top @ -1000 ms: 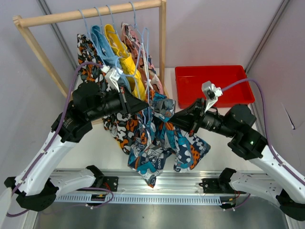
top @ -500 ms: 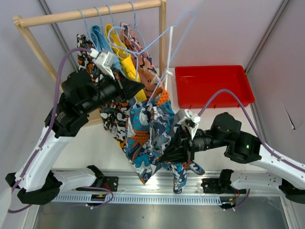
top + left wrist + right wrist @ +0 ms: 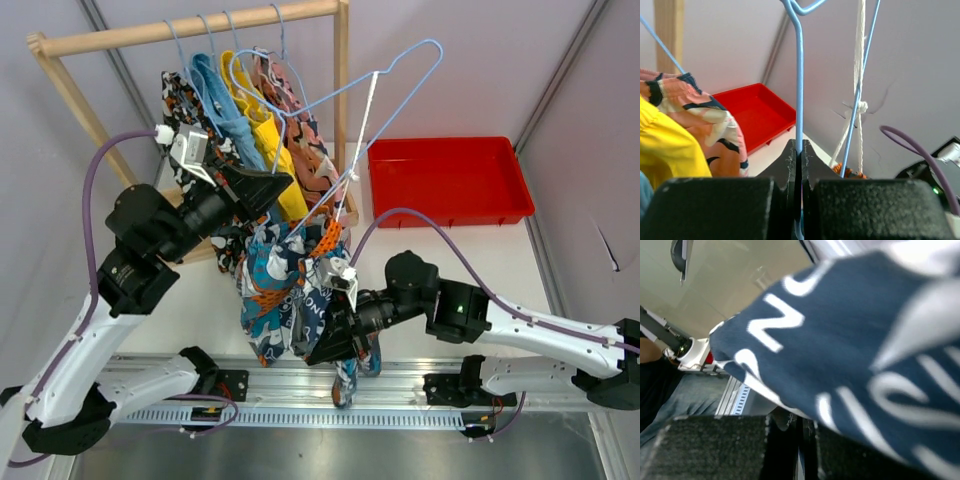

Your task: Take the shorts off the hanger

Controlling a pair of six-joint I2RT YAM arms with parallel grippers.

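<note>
My left gripper should pull the hanger back while my right gripper pulls the shorts (image 3: 268, 295) free, because the blue-orange shorts' white cord hangs over the hanger's end (image 3: 373, 90).
My left gripper (image 3: 290, 184) is shut on the wire of a light blue hanger (image 3: 385, 75) and holds it up off the rail, tilted right; the wire (image 3: 799, 100) runs up from between the closed jaws. The blue-orange patterned shorts (image 3: 280, 290) hang from this hanger with a knotted white cord looped over it. My right gripper (image 3: 318, 345) is shut on the lower part of these shorts; dark blue cloth with white marks (image 3: 850, 340) fills the right wrist view. The black-orange-white (image 3: 180, 100), light blue (image 3: 215, 95), yellow (image 3: 262, 125) and pink patterned shorts (image 3: 300, 130) hang on the wooden rack (image 3: 180, 30).
A red tray (image 3: 445, 180) sits on the table at the right, also in the left wrist view (image 3: 752, 112). The rack's wooden post (image 3: 342, 80) stands just behind the lifted hanger. A metal rail (image 3: 300, 405) runs along the near table edge.
My left gripper has turned the hanger, already off the rail. My right gripper has swung left and down, pulling the blue-orange shorts toward the near edge.
</note>
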